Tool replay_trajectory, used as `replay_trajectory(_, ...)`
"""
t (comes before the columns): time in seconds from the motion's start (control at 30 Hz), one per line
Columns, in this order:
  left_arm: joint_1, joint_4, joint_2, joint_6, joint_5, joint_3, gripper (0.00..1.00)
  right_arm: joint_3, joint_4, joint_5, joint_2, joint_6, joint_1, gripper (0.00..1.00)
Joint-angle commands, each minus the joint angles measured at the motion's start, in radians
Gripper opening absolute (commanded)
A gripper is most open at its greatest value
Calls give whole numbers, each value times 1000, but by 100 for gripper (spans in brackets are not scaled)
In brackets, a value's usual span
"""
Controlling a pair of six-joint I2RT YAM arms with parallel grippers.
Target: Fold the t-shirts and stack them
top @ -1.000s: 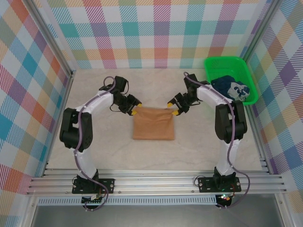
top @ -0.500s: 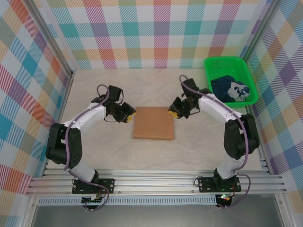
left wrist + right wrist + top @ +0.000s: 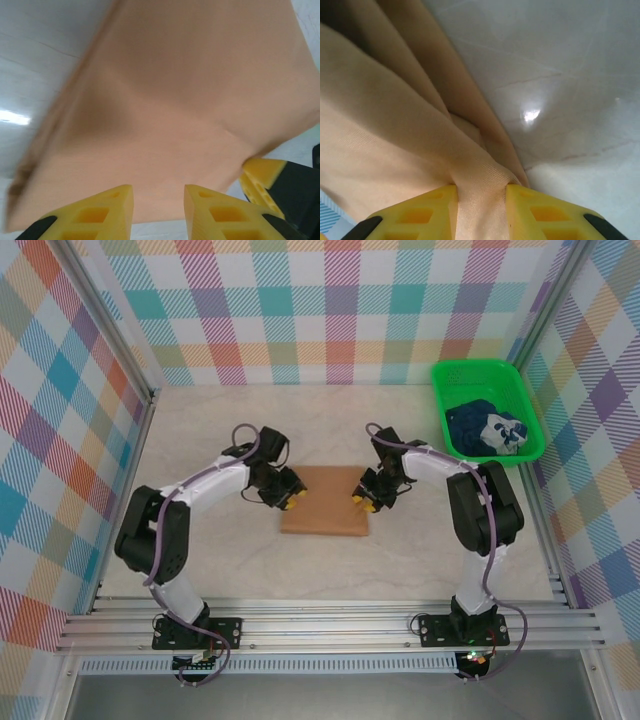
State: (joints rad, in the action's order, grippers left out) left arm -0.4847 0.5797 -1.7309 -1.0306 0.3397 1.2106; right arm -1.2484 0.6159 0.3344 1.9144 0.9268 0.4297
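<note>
The folded tan-brown t-shirt's edge is gathered between the fingers of my right gripper, so next I slide the t-shirt toward the empty back left corner (image 3: 195, 412) first and then pinch its edge (image 3: 159, 219) with my left gripper.
The tan-brown t-shirt (image 3: 322, 502) lies folded into a rectangle in the middle of the table, print hidden. My left gripper (image 3: 288, 498) sits at its left edge. In the left wrist view the yellow jaws of the left gripper (image 3: 158, 192) stand apart over the shirt's near edge (image 3: 190, 100), with no cloth pinched between them. My right gripper (image 3: 362, 498) is at the right edge. Seen from the right wrist, the right gripper (image 3: 481, 190) is shut on a bunched fold of the tan cloth (image 3: 385, 135). The dark navy t-shirt (image 3: 490, 428) lies crumpled in the basket.
A green mesh basket (image 3: 455, 378) stands at the back right corner. Plaid walls close in the table on three sides, and a metal rail (image 3: 330, 625) runs along the near edge. Bare table (image 3: 200, 430) surrounds the tan shirt.
Both grippers left the shirt's far corners, swung outward, then came back in to its left and right edges. The shirt now lies flat, and the right jaws have closed on its edge.
</note>
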Motion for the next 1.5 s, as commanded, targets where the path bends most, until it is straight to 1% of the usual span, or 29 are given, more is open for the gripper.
replay_trajectory(0.0,-66,64,-77,-75,-43,65,32,-38,-15,32,43,2,-2,32)
replay_trajectory(0.07,-64,104,-116,-80,-105,76,32,-58,-23,49,69,1,0,32)
replay_trajectory(0.13,-41,114,-137,-76,-170,69,31,-84,-35,75,100,1,5,33)
replay_trajectory(0.23,19,87,-176,-46,-188,68,31,-150,-43,103,159,4,24,33)
replay_trajectory(0.33,91,115,-215,21,-213,109,31,-230,-48,130,230,34,54,33)
replay_trajectory(0.43,182,162,-246,95,-255,161,31,-326,-78,152,314,90,90,33)
replay_trajectory(0.5,248,178,-268,132,-259,182,31,-409,-106,167,382,124,114,33)
replay_trajectory(0.6,337,196,-308,194,-261,224,31,-585,-118,175,503,154,143,34)
replay_trajectory(0.67,406,203,-343,230,-262,266,31,-729,-146,208,600,186,158,38)
replay_trajectory(0.7,437,207,-362,244,-260,287,31,-807,-145,226,647,195,161,39)
replay_trajectory(0.77,504,191,-398,280,-242,346,32,-1022,-120,272,769,211,172,41)
replay_trajectory(0.83,540,183,-413,346,-258,429,37,-1221,-79,305,872,230,178,41)
replay_trajectory(0.87,544,195,-415,384,-276,483,40,-1296,-59,309,905,233,181,41)
replay_trajectory(0.9,543,211,-415,407,-284,530,42,-1330,-50,305,909,230,180,41)
replay_trajectory(0.97,540,246,-390,416,-298,600,47,-1306,-73,285,853,219,180,42)
replay_trajectory(1.03,530,257,-325,363,-312,582,50,-1215,-92,241,748,193,177,43)
replay_trajectory(1.07,524,268,-283,312,-319,551,50,-1142,-112,215,683,184,173,44)
replay_trajectory(1.13,505,279,-189,169,-319,444,52,-988,-153,164,548,174,166,45)
replay_trajectory(1.2,471,201,-70,-25,-285,257,53,-819,-213,136,416,167,154,46)
replay_trajectory(1.27,422,60,26,-202,-268,80,54,-690,-236,136,318,151,139,47)
replay_trajectory(1.3,402,-13,57,-278,-263,7,55,-622,-252,145,267,142,129,46)
replay_trajectory(1.37,376,-129,81,-407,-271,-85,55,-506,-275,167,183,128,109,46)
replay_trajectory(1.4,369,-183,81,-446,-280,-116,55,-449,-285,180,137,119,99,47)
replay_trajectory(1.47,368,-223,58,-468,-296,-125,55,-353,-290,194,56,98,82,47)
